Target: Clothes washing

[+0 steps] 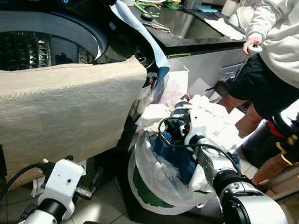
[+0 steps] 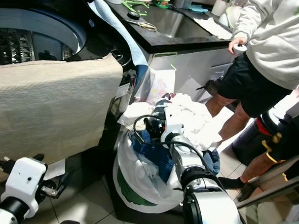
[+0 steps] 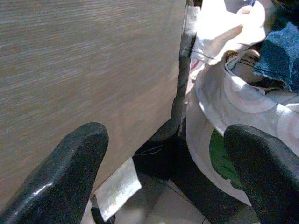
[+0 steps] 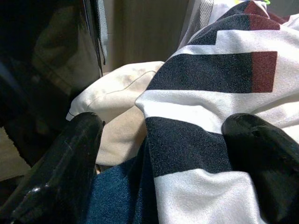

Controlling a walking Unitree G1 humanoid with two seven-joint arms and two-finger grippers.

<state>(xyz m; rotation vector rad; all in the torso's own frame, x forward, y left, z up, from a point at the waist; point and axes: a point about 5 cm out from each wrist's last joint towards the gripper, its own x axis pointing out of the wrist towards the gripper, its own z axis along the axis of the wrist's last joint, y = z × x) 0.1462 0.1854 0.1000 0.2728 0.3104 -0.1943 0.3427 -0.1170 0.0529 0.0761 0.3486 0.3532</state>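
I see the striped garment (image 1: 180,108) lying on top of the blue denim (image 1: 179,159). The garment will come up by itself and leave the denim in the bag when I lift it.
A top-loading washing machine (image 1: 36,46) stands at the left with its lid up and the steel drum showing. A beige cloth (image 1: 63,107) hangs over its front. To its right a white laundry bag (image 1: 150,185) is heaped with clothes: white pieces (image 1: 215,121), blue denim (image 1: 175,151) and a garment striped white, navy and maroon (image 4: 210,79). My right gripper (image 4: 163,154) reaches down into the heap. It is open, one finger on each side of the striped garment. My left gripper (image 3: 163,172) hangs low and open between the beige cloth and the bag.
A person (image 1: 280,44) stands at the right by the counter, holding a small white object (image 1: 255,48). A black counter with a sink (image 1: 185,23) runs behind the bag. A blue towel (image 1: 139,25) hangs at the machine's right edge. Tiled floor (image 1: 103,205) lies below.
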